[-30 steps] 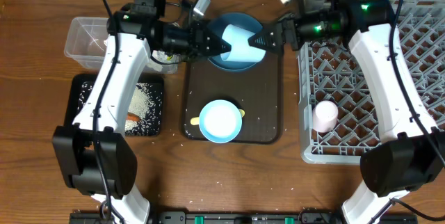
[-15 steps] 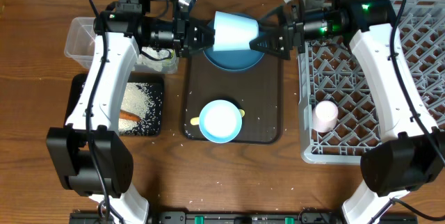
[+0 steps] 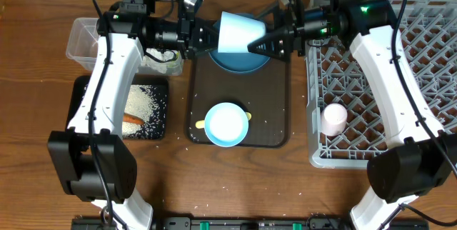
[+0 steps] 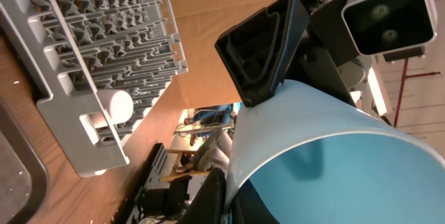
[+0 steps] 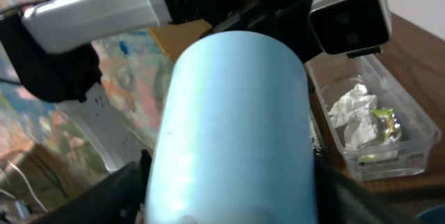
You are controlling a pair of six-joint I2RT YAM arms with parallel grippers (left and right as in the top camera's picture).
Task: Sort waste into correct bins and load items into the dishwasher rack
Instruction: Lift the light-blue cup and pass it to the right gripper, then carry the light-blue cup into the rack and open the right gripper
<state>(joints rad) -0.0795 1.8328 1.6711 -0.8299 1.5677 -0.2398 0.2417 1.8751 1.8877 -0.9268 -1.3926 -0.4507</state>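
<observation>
The cup's rim [image 3: 221, 33] is in my left gripper, far from the dishwasher rack, so I should release it for my right gripper to set beside the pinkish-white cup.
A small light-blue cup [image 3: 239, 31] [image 4: 334, 161] [image 5: 233, 126] hangs on its side above the dark-blue plate [image 3: 243, 64]. My left gripper [image 3: 213, 36] [image 4: 233, 197] is shut on the cup's rim, one finger inside and one outside. From the right, my right gripper [image 3: 260, 44] [image 5: 233, 182] straddles the cup's body, with a dark finger against each side. The grey dishwasher rack [image 3: 400, 80] [image 4: 104, 43] holds a pinkish-white cup [image 3: 333, 119] [image 4: 118, 106]. A light-blue bowl [image 3: 227, 124] sits over a pale yellow spoon [image 3: 199, 124].
Plate and bowl rest on a dark brown serving tray [image 3: 275, 108]. A clear tub [image 3: 89, 41] [image 5: 368, 120] at the far left holds white tissues [image 5: 351, 109] and a yellow-green wrapper [image 5: 386, 123]. The black tray [image 3: 158, 126] below it holds rice and a carrot [image 3: 134, 119].
The left gripper lifted the cup higher above the plate and turned it slightly. The right gripper slid left and narrowed its jaws round the cup's body.
</observation>
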